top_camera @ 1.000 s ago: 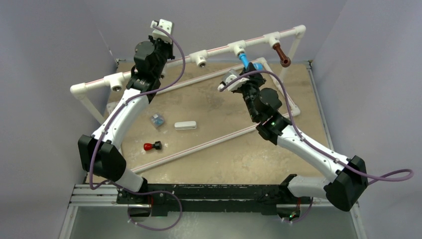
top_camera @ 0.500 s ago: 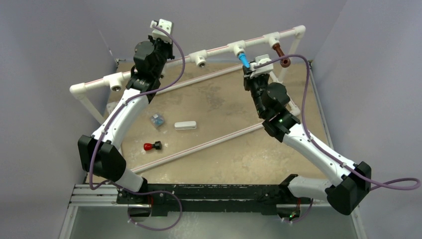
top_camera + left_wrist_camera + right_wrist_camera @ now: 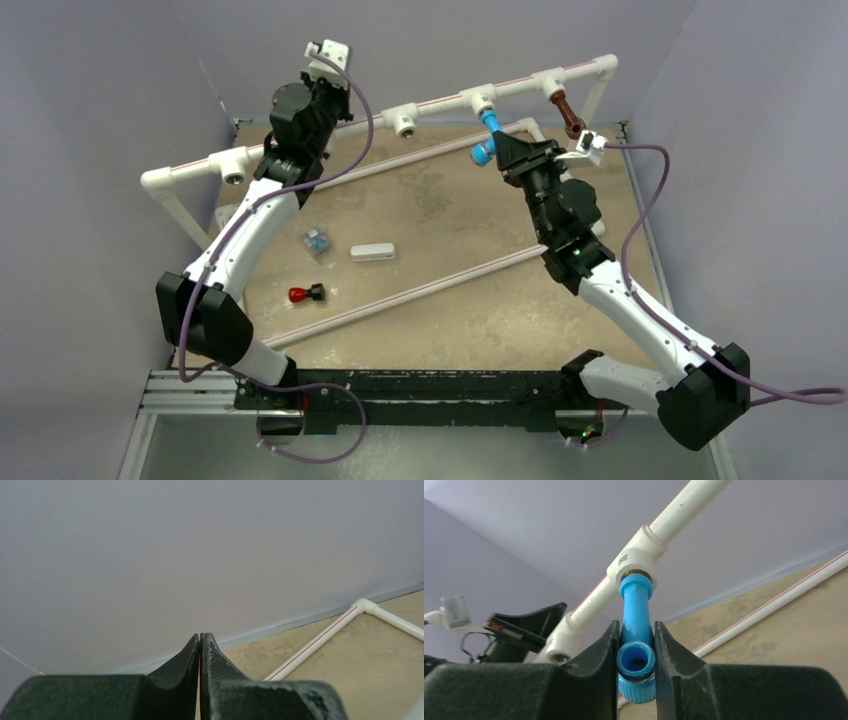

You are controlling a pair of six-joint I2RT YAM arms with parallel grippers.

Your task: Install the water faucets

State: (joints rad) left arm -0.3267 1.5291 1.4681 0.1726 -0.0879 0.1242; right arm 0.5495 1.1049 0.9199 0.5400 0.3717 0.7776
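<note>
The blue faucet's ribbed cap [image 3: 482,154] hangs below its spout, so my right gripper should open, back off, roll and regrip the blue faucet [image 3: 490,121] to turn the cap up.
The bright blue faucet [image 3: 487,135] hangs from a white tee [image 3: 480,100] on the raised white pipe rail [image 3: 440,100], its knob end pointing left. My right gripper [image 3: 497,147] is shut on it; in the right wrist view the fingers [image 3: 609,645] clamp the blue faucet [image 3: 636,630] just below the tee [image 3: 636,562]. The dark brown faucet [image 3: 566,110] hangs from the tee further right. My left gripper [image 3: 322,98] is up by the rail at the far left; its jaws are shut [image 3: 200,637] with nothing visible between them.
Open tees sit on the rail at the middle [image 3: 403,117] and left [image 3: 232,165]. On the tan table [image 3: 450,320] lie a white block [image 3: 372,252], a red-and-black part [image 3: 305,294], a small clear-blue part [image 3: 316,240] and low diagonal pipes [image 3: 420,290].
My right wrist has turned while holding the blue faucet: its camera swung from left to right, and the faucet's knob went from the right side to the left. Left arm unchanged.
</note>
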